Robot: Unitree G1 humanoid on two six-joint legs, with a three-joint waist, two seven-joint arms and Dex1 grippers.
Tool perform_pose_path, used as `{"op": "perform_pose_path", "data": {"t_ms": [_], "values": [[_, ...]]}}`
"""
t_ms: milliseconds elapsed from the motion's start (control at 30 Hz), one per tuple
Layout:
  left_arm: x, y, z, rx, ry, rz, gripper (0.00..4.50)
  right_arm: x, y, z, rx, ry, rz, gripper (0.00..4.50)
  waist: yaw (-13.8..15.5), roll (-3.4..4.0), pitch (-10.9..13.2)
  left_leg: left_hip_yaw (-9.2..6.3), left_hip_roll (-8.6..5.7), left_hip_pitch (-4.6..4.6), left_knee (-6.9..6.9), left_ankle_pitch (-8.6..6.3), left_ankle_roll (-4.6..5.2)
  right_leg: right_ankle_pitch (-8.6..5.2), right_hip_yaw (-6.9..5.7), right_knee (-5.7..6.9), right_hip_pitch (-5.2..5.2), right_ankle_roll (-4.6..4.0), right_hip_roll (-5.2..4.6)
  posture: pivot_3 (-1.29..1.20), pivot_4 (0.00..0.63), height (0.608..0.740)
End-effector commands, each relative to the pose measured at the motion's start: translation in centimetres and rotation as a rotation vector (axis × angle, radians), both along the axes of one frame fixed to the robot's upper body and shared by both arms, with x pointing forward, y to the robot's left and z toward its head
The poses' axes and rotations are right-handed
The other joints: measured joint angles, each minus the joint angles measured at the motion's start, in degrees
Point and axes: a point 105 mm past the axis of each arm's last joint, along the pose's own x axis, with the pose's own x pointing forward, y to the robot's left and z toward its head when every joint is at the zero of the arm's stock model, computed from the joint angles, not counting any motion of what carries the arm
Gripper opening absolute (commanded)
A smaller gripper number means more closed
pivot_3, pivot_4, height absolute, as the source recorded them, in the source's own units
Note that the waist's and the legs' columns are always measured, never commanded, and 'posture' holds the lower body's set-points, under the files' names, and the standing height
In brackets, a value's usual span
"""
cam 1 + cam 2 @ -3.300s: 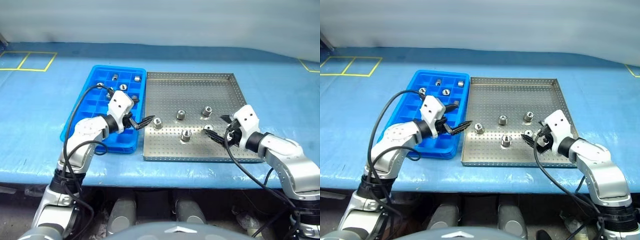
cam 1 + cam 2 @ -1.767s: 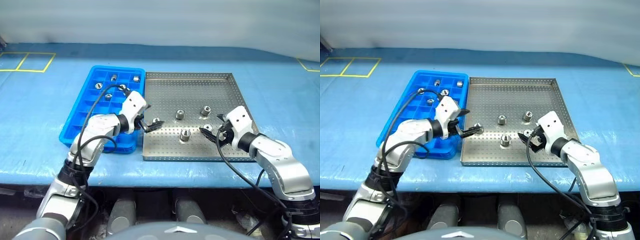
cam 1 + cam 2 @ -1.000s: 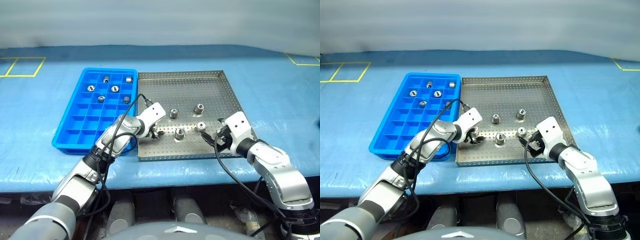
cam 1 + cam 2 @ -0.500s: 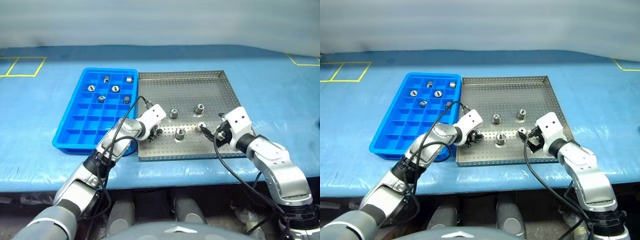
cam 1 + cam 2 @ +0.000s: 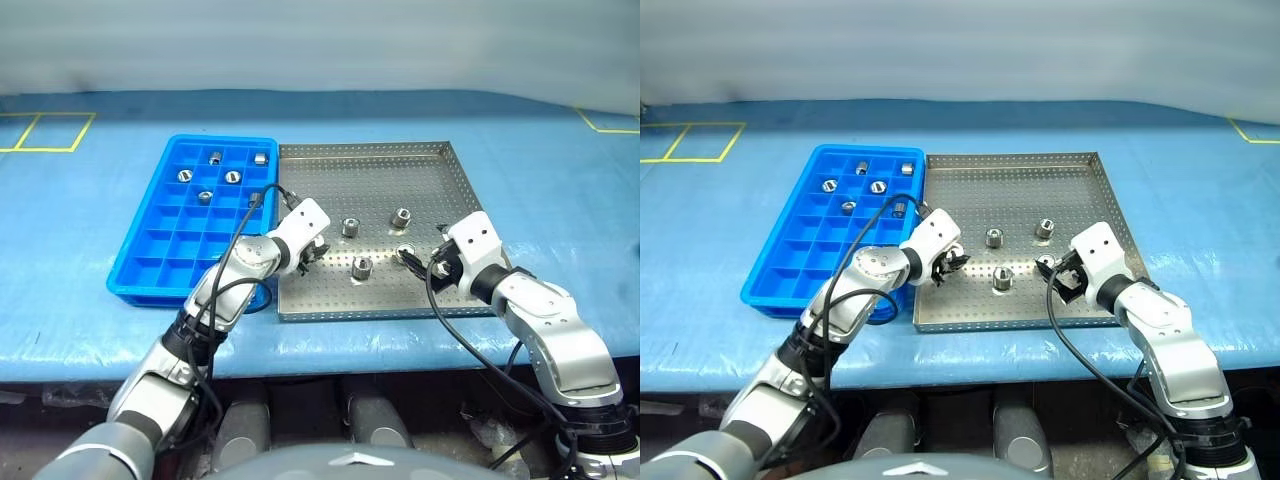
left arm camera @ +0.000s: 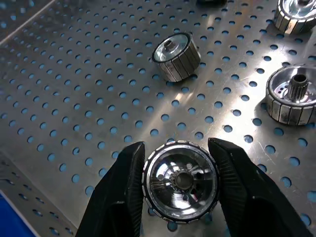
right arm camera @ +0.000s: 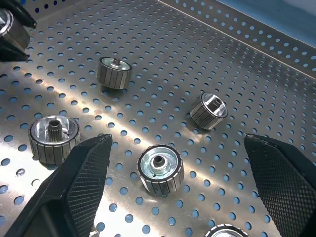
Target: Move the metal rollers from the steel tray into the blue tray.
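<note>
The blue tray's outer compartment (image 5: 165, 216) in front of the filled rows is empty, so my left gripper should keep carrying the squarely held roller (image 6: 181, 181) until it hangs there.
My left gripper (image 5: 316, 250) is shut on one metal roller (image 6: 180, 181), held just above the left part of the steel tray (image 5: 370, 180); the black fingers (image 6: 121, 192) clamp its ribbed sides. Several more rollers lie on the steel tray, among them one (image 5: 350, 227) near the middle and one (image 5: 362, 267) with a shaft sticking up. My right gripper (image 5: 1057, 274) hangs open low over the tray's right part, its fingers (image 7: 74, 192) spread wide around a standing roller (image 7: 159, 169) without touching it. The blue tray (image 5: 170, 250) lies left of the steel tray, with several rollers (image 5: 232, 177) in its far compartments.
Both trays sit side by side on a blue-covered table (image 5: 80, 240). Yellow tape marks (image 5: 40, 130) lie at the back left and the back right corner (image 5: 600, 120). Black cables (image 5: 235, 260) run along both arms. The blue tray's near compartments hold nothing.
My left gripper has shut on the roller by the steel tray's left edge and lifted it a little off the perforated surface. The right gripper has stayed open in place.
</note>
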Motion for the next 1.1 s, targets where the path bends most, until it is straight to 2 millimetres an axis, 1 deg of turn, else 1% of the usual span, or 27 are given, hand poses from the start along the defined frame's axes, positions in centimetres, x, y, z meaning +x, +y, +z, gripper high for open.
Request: {"op": "perform_pose_path", "data": {"t_ms": [33, 167, 267, 333, 367, 467, 567, 667, 767, 833, 1033, 1100], "values": [[0.1, 0.0, 3.7, -0.179, -0.162, 0.019, 2.04, 0.0, 0.0, 0.7, -0.012, -0.03, -0.001, 4.5, 0.14, 0.0, 0.0, 0.0, 0.0, 0.0, 0.01, 0.0, 0.0, 0.0, 0.0, 0.0, 0.0, 0.0, 0.0, -0.03, 0.15, 0.74], [0.3, 1.0, 4.0, -0.241, -0.194, 0.09, 2.04, 0.0, -0.1, 0.6, -0.017, -0.029, -0.003, 4.5, 0.04, 0.01, -0.01, 0.02, 0.0, 0.03, 0.04, 0.0, 0.01, 0.01, 0.03, 0.01, 0.02, 0.02, 0.0, -0.03, 0.15, 0.74], [1.0, 3.0, 4.8, -0.312, -0.223, 0.209, 2.04, 0.1, -0.1, 0.6, -0.02, -0.03, -0.006, 4.5, 0.07, 0.01, -0.01, 0.02, 0.0, 0.03, 0.04, 0.01, 0.01, 0.01, 0.03, 0.01, 0.02, 0.03, 0.01, -0.02, 0.15, 0.74], [1.9, 5.2, 5.1, -0.332, -0.234, 0.346, 2.04, 0.1, -0.1, 0.6, -0.02, -0.029, -0.005, 4.5, 0.15, 0.01, 0.0, 0.02, -0.01, 0.02, 0.06, 0.01, 0.02, 0.02, 0.03, 0.01, 0.03, 0.03, 0.01, -0.01, 0.15, 0.74], [2.4, 6.6, 5.3, -0.336, -0.245, 0.432, 2.04, 0.1, 0.0, 0.5, -0.019, -0.028, -0.002, 4.5, 0.15, 0.01, 0.0, 0.02, -0.01, 0.02, 0.06, 0.01, 0.02, 0.02, 0.04, 0.01, 0.03, 0.04, 0.01, -0.01, 0.15, 0.74], [3.3, 11.6, 5.0, -0.241, -0.295, 0.721, 2.04, 0.2, 0.2, 0.4, -0.013, -0.025, 0.002, 4.5, 0.13, 0.01, 0.0, 0.01, -0.02, 0.03, 0.06, 0.01, 0.02, 0.03, 0.04, 0.01, 0.04, 0.06, 0.01, 0.0, 0.15, 0.74], [3.1, 16.1, 5.1, -0.196, -0.327, 0.988, 2.04, 0.2, 0.4, 0.2, 0.005, -0.022, -0.002, 4.5, 0.26, 0.0, 0.0, 0.0, -0.02, 0.03, 0.06, 0.01, 0.02, 0.04, 0.03, 0.01, 0.05, 0.07, 0.01, 0.01, 0.15, 0.74], [2.6, 18.7, 5.3, -0.145, -0.356, 1.165, 2.04, 0.1, 0.5, 0.0, 0.013, -0.018, -0.005, 4.5, 0.45, -0.01, 0.0, -0.02, -0.03, 0.01, 0.06, 0.01, 0.02, 0.06, 0.03, -0.01, 0.05, 0.1, 0.01, 0.01, 0.15, 0.74], [2.6, 19.7, 5.1, -0.129, -0.354, 1.252, 2.04, 0.0, 0.7, -0.2, 0.017, -0.014, -0.006, 4.5, 1.03, -0.01, 0.0, -0.02, -0.06, 0.02, 0.07, 0.01, 0.02, 0.07, 0.03, -0.04, 0.08, 0.12, 0.0, 0.01, 0.15, 0.74], [2.9, 20.0, 4.6, -0.114, -0.331, 1.29, 2.04, -0.1, 0.8, -0.3, 0.028, -0.015, -0.01, 4.5, 1.64, -0.02, 0.0, -0.02, -0.06, 0.01, 0.07, 0.01, 0.01, 0.08, 0.02, -0.06, 0.1, 0.14, 0.0, 0.0, 0.15, 0.74], [3.7, 20.1, 3.5, -0.066, -0.291, 1.323, 2.04, -0.2, 0.4, 0.1, 0.035, -0.035, -0.039, 4.5, 1.62, -0.03, -0.01, -0.03, -0.07, 0.0, 0.07, 0.02, 0.01, 0.09, 0.01, -0.09, 0.11, 0.15, 0.0, -0.02, 0.15, 0.74], [4.0, 20.2, 3.1, -0.053, -0.28, 1.326, 2.51, -0.3, 0.2, 0.2, 0.035, -0.04, -0.05, 4.5, 1.55, -0.02, -0.01, -0.03, -0.07, 0.0, 0.07, 0.02, 0.01, 0.09, 0.01, -0.09, 0.11, 0.15, 0.0, -0.02, 0.15, 0.74]]}}
